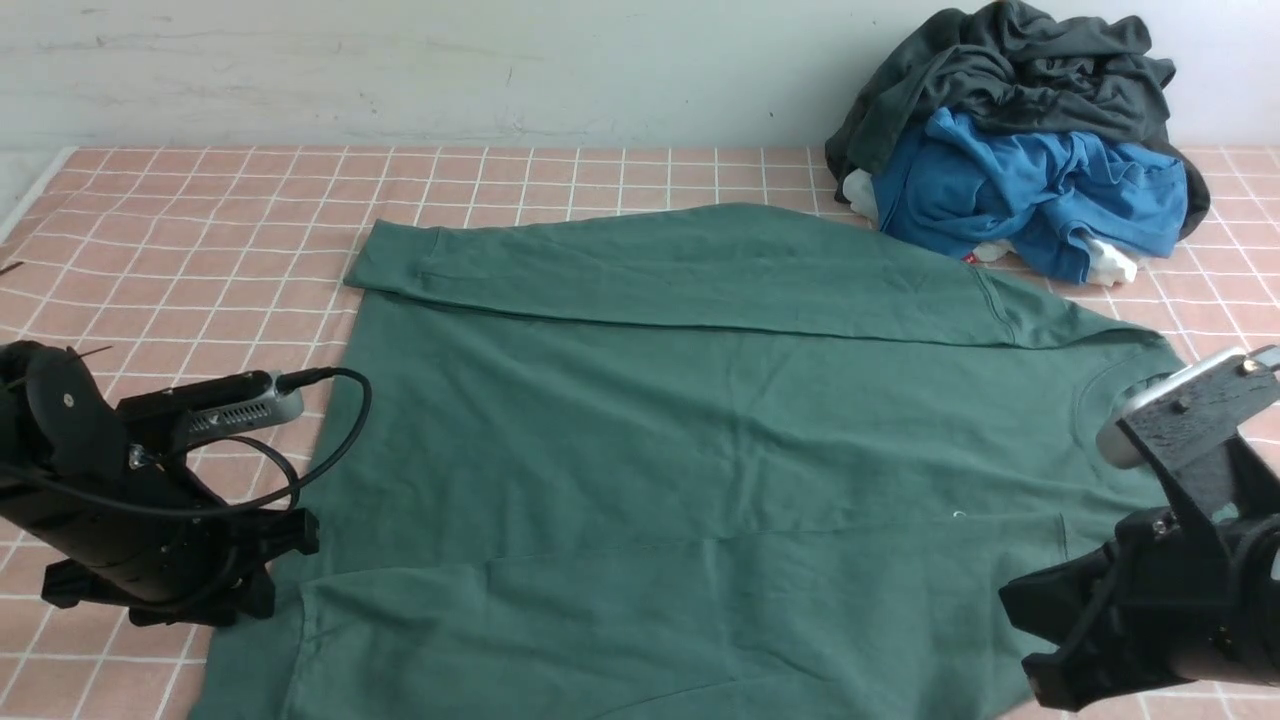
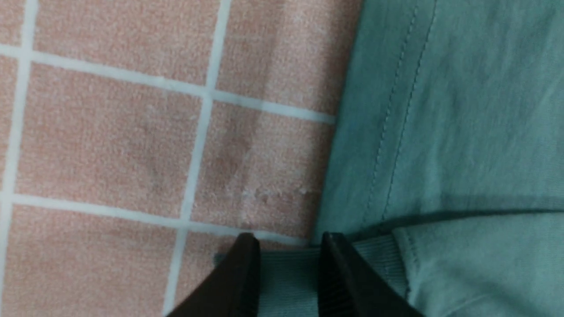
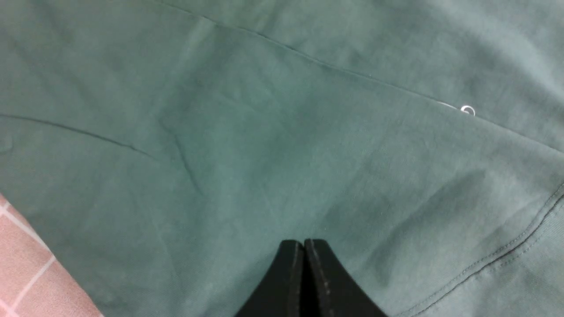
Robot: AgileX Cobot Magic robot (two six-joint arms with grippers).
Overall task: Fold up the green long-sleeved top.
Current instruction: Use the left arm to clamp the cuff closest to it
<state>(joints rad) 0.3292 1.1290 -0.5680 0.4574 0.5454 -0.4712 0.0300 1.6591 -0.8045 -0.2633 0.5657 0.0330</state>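
Note:
I expect both sleeves (image 1: 624, 618), which lie folded across the green long-sleeved top (image 1: 672, 438), to move with the cloth and end up hidden inside when I fold it.
The green long-sleeved top (image 1: 700, 440) lies flat on the table with its neck to the right. One sleeve (image 1: 700, 270) is folded across its far side and the other (image 1: 650, 610) across its near side. My left gripper (image 1: 275, 575) hangs low at the top's left edge. In the left wrist view it (image 2: 288, 246) is open, with the near sleeve's ribbed cuff (image 2: 286, 281) showing between the fingers. My right gripper (image 1: 1040, 625) is over the near right part of the top. In the right wrist view it (image 3: 304, 243) is shut and empty above the cloth (image 3: 264, 145).
A pile with a dark charcoal-grey garment (image 1: 1020, 70), a bright blue garment (image 1: 1020, 190) and something white (image 1: 1110, 262) sits at the back right against the wall. The pink checked tablecloth (image 1: 200, 220) is bare on the left. A small white thread (image 3: 467, 110) lies on the top.

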